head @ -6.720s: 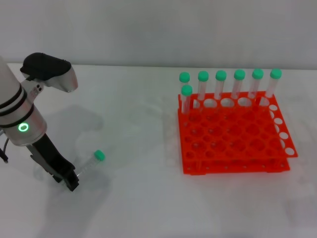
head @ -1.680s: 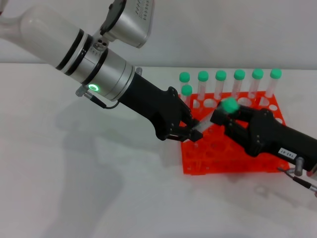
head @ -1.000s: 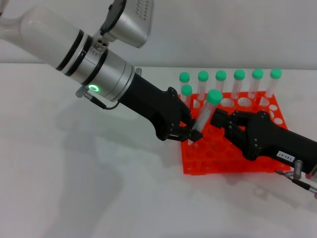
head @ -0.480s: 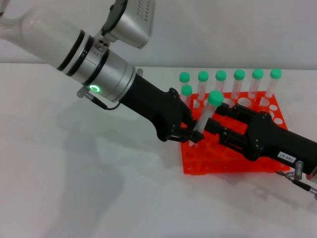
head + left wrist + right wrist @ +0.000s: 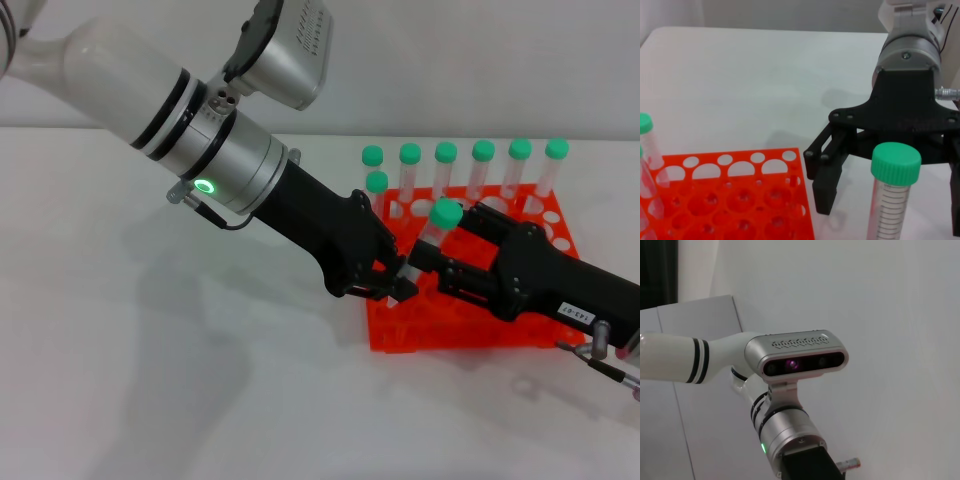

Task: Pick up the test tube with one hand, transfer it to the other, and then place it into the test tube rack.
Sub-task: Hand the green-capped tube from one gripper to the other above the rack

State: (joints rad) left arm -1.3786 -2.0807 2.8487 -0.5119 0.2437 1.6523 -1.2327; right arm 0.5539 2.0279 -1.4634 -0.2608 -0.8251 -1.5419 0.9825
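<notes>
I should take the tube below the cap with my right gripper, because my left gripper covers the test tube's lower end, which must go into the rack.
My left gripper, on the green-ringed arm, is shut on the lower end of the test tube. It holds the tube tilted above the front left of the orange-red test tube rack. The mint-green cap points up. My right gripper, the black one with the white label, is open. Its fingers stand on either side of the tube below the cap, with a gap on each side. The rack also shows in the left wrist view.
Several identical green-capped tubes stand along the rack's back row, one in the second row. White table lies to the left and front. The right wrist view shows only my left arm and the wall.
My right gripper has moved in so that its open fingers straddle the tube. My left arm and the tube have shifted right and up.
</notes>
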